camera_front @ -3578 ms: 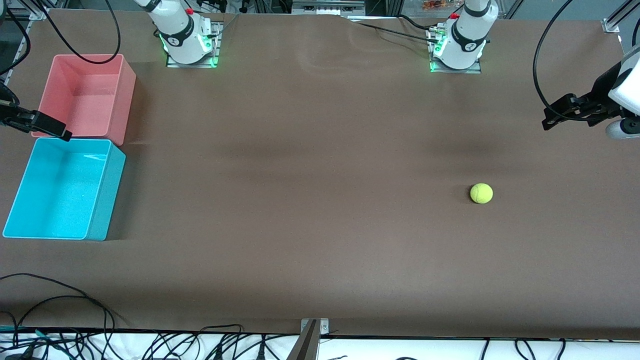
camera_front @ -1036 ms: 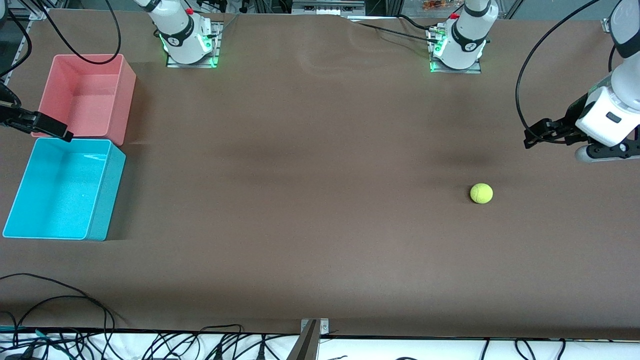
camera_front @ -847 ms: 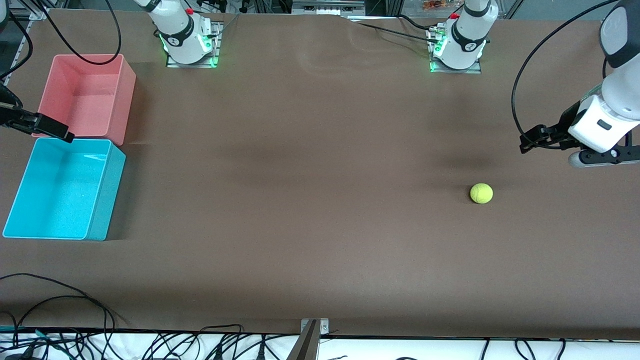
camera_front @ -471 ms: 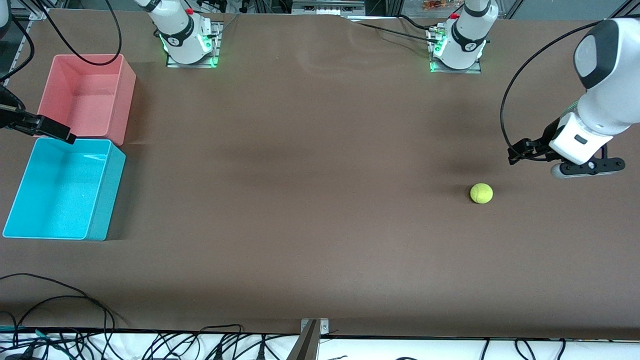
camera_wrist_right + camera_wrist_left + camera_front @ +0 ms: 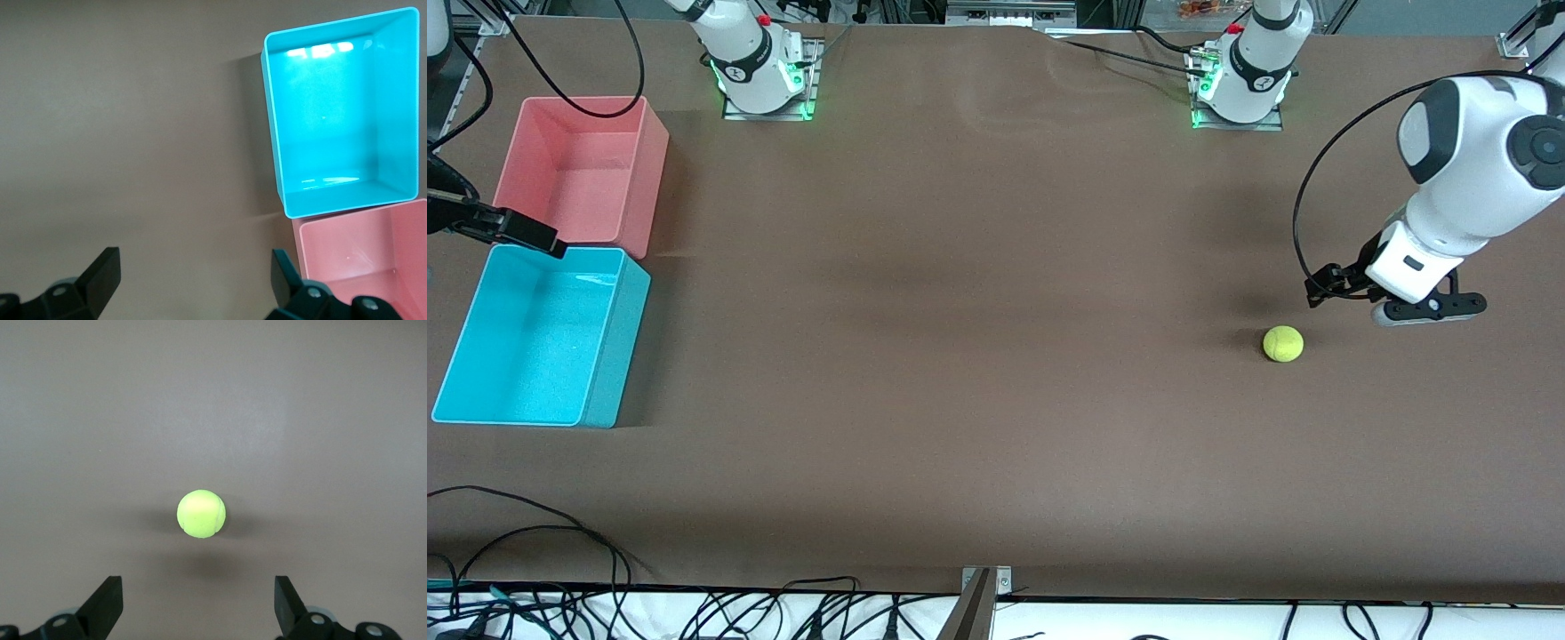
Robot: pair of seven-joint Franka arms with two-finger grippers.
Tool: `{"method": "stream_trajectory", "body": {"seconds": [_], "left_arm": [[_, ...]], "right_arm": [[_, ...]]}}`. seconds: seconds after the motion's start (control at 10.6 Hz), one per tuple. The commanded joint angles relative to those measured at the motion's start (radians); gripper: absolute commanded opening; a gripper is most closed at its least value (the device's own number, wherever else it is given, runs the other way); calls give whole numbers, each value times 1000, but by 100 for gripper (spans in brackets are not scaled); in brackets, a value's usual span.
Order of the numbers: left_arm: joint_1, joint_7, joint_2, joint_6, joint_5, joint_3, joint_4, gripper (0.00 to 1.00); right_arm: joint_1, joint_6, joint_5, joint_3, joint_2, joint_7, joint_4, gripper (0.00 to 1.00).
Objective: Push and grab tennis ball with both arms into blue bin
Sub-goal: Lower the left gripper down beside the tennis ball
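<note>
My left gripper will push the tennis ball [image 5: 1283, 343], and the ball should roll freely toward my right gripper, because the brown table [image 5: 960, 352] in between is flat and clear.
The tennis ball [image 5: 1283, 344] [image 5: 201, 513] rests on the brown table toward the left arm's end. My left gripper [image 5: 1321, 287] [image 5: 197, 585] hangs high above the table, a short way off toward that end, open, with nothing between its fingers; the ball lies ahead of the gap. The blue bin [image 5: 618, 347] [image 5: 327, 113] stands empty at the right arm's end. My right gripper [image 5: 541, 238] [image 5: 193, 259] hovers open and empty by the bin's rim that faces the pink bin.
A pink bin [image 5: 569, 178] [image 5: 360, 260], also empty, stands against the blue bin, farther from the front camera. The arm bases [image 5: 760, 80] [image 5: 1240, 84] stand at the table's back edge. Black cables [image 5: 560, 551] lie along the nearest edge.
The left arm has swung down and in from the table's end, bringing its open gripper closer to the ball. The ball and the bins have not moved; the right gripper barely shifted.
</note>
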Motion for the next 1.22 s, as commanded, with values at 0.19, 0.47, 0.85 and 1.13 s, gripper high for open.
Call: {"method": "stream_trajectory", "body": {"seconds": [0.19, 0.47, 0.85, 1.13], "left_arm": [[25, 215, 6, 111, 28, 5, -95, 100], [51, 562, 30, 120, 30, 7, -130, 40], [72, 913, 33, 120, 30, 8, -142, 0], [92, 1082, 50, 120, 22, 8, -150, 0]], "right_arm": [[-3, -7, 14, 9, 10, -5, 20, 100], [-5, -10, 48, 9, 16, -7, 20, 100], [-5, -19, 52, 9, 13, -19, 21, 100], [-2, -28, 52, 12, 16, -22, 18, 100]]}}
